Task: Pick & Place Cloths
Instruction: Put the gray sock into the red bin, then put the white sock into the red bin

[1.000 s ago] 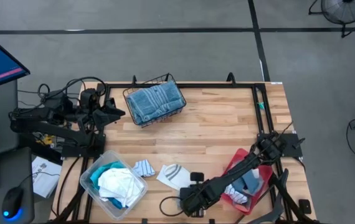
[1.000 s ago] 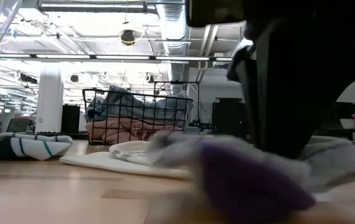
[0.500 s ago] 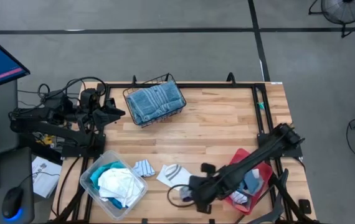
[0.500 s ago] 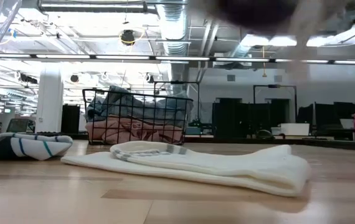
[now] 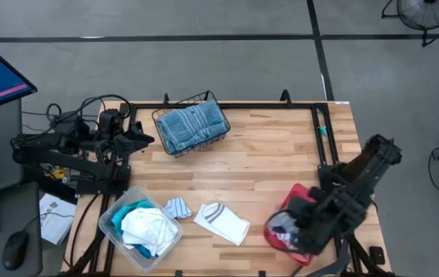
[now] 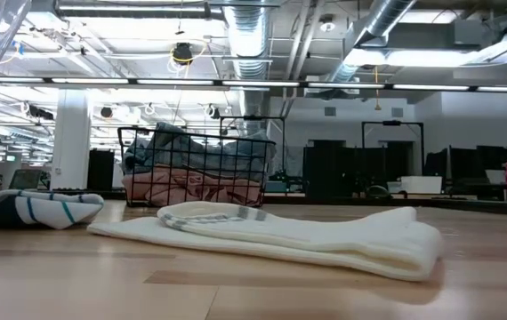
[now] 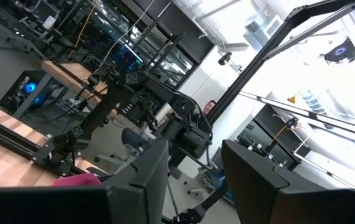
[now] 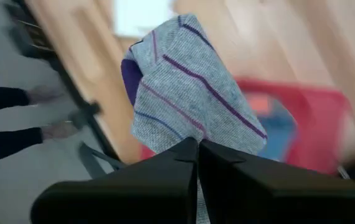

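I should go on carrying the grey sock [image 8: 187, 90], hanging free above the red tray's rim, inward with my right gripper until it is over the blue cloths [image 8: 276, 129], then release.
My right gripper [image 5: 285, 229] is shut on a grey sock with purple stripes [image 8: 190, 93] and hangs over the near-left end of the red tray [image 5: 300, 194]. A white sock with grey stripes [image 5: 221, 221] lies flat on the table; it also shows in the low view [image 6: 307, 236]. A small striped cloth [image 5: 177, 208] lies beside it. My left gripper [image 7: 193, 180] is open and empty, parked at the table's left edge [image 5: 144, 140]. My right gripper pinches the grey sock between its two shut fingers, at a bunched part [image 8: 193, 129] right at the fingertips. The rest of the sock stands out beyond the fingertips, with a purple patch [image 8: 131, 78] at one side. The sock is lifted clear of the table.
A clear bin [image 5: 112, 219] with white and turquoise cloths stands at the near left. A black wire basket [image 5: 165, 114] with a grey-blue towel [image 5: 192, 125] stands at the far side. The red tray holds blue and grey cloths [image 5: 312, 223].
My right gripper has risen from the table near its front edge and gone toward the table's right edge, to the red tray. The grey sock has gone with it, lifted clear of the table. The gripper has left the low view.
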{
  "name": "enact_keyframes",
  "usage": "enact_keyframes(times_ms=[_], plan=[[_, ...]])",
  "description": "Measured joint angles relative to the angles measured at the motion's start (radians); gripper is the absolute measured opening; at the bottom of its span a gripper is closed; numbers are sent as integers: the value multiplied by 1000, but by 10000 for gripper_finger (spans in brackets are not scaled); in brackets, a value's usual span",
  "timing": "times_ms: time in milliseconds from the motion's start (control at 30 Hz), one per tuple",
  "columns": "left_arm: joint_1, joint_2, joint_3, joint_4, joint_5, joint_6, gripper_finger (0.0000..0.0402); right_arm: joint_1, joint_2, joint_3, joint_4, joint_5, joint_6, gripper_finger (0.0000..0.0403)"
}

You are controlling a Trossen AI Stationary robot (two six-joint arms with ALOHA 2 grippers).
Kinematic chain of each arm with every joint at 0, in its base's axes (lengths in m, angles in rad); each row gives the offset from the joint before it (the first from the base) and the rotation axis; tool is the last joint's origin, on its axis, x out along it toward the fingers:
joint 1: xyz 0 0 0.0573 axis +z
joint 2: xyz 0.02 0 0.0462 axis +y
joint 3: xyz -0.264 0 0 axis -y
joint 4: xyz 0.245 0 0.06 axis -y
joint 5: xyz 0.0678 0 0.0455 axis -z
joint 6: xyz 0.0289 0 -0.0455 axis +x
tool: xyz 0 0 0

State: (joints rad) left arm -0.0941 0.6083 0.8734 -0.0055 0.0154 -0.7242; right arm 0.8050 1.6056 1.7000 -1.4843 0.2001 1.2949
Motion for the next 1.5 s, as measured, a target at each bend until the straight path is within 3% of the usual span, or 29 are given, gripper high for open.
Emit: enact_keyframes(times_ms=[100, 233, 500, 867, 1000, 1333, 1500], plan=[[0, 0, 0, 0, 0, -1, 137, 42, -19, -1, -94, -19, 126, 1], [0, 0, 0, 0, 0, -1, 137, 75, -32, -52, -89, -26, 245, 0], [0, 0, 0, 1, 0, 0, 137, 100, -31, -249, -88, -154, 450, 0], [0, 2, 0, 4, -10, 5, 137, 75, -54, -475, -61, -204, 548, 7], [0, 2, 0, 3, -10, 5, 137, 72, -54, -500, 7, -218, 502, 48], [0, 2, 0, 2, -11, 20, 137, 51, -76, -452, 26, -256, 430, 225], [0, 2, 0, 1, -11, 21, 138, 11, -99, -367, 53, -191, 415, 251]])
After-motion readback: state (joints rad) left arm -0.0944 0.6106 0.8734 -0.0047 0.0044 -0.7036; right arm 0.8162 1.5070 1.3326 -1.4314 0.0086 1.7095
